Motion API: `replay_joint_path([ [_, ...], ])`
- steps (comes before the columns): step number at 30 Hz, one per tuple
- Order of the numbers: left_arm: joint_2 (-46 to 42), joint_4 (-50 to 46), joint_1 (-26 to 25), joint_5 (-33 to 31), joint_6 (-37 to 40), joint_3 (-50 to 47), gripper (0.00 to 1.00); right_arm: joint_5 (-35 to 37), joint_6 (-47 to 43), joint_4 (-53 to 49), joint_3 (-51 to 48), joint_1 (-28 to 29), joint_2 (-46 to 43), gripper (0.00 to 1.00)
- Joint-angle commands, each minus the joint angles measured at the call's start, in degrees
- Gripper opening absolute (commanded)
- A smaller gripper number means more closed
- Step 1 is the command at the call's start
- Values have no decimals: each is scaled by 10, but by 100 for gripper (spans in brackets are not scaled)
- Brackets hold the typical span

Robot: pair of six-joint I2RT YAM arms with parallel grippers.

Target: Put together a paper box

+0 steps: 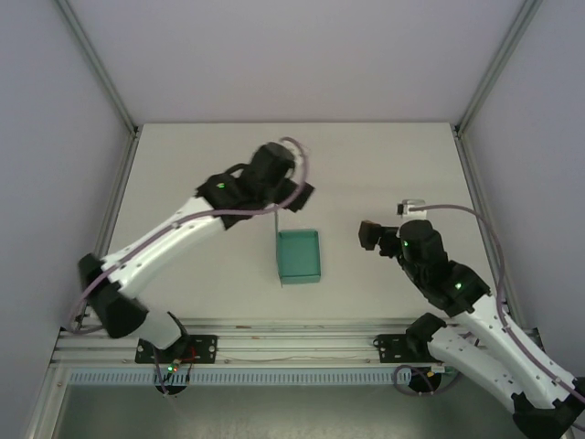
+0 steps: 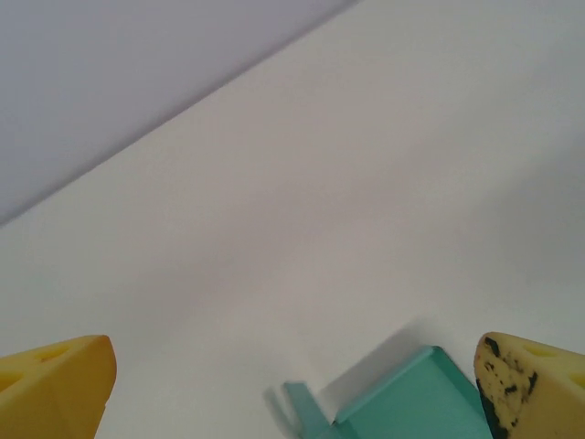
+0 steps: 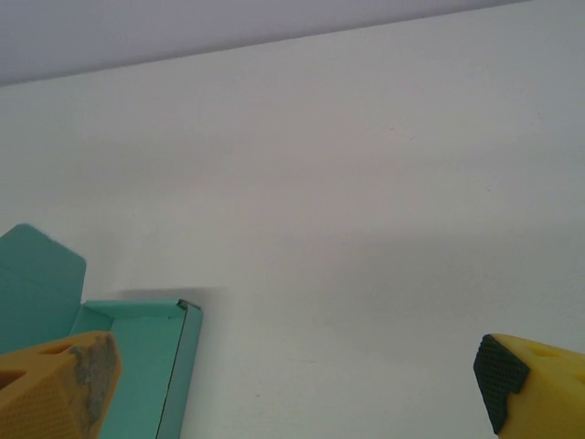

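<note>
The lid flap (image 1: pixel 277 240) is standing on my left gripper's side of the box. So my right gripper should grab the box's far side, next to the lid flap, and turn the lid flap to the rear.
The teal paper box (image 1: pixel 301 256) lies mid-table as an open tray, its lid flap standing upright along the left side. My left gripper (image 1: pixel 299 196) hovers just behind the box's far edge. In the left wrist view this gripper (image 2: pixel 292 389) is open, and a box corner (image 2: pixel 416 407) with a small flap sits low between its yellow fingers (image 2: pixel 57 384). My right gripper (image 1: pixel 369 235) is to the right of the box, apart from it. In the right wrist view it (image 3: pixel 292 389) is open, with the box (image 3: pixel 137 361) and its raised flap beside the left finger (image 3: pixel 55 384).
A small white bracket (image 1: pixel 411 208) holds the camera at the right arm's wrist. An aluminium rail (image 1: pixel 292 343) runs along the near edge by the arm bases. Pale enclosure walls with metal posts (image 1: pixel 123 110) bound the table (image 1: pixel 210 165) on three sides.
</note>
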Motion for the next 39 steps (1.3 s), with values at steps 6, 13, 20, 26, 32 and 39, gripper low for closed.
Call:
replay_joint_path([
  [6, -195, 33, 149, 71, -236, -316, 100, -312, -376, 43, 83, 0, 263, 100],
  [13, -329, 21, 166, 61, -296, -437, 100, -394, -594, -73, 292, 3, 574, 92],
  [20, -342, 21, 166, 55, -306, -448, 100, -362, -566, -72, 406, 10, 737, 55],
  [26, -333, 19, 166, 48, -306, -435, 100, -286, -468, 12, 389, 14, 752, 22],
  [32, -328, 18, 166, 42, -306, -425, 100, -155, -290, 59, 340, 26, 717, 13],
  [39, -319, 36, 166, 38, -325, -428, 100, 59, 67, -50, 281, 81, 680, 12],
])
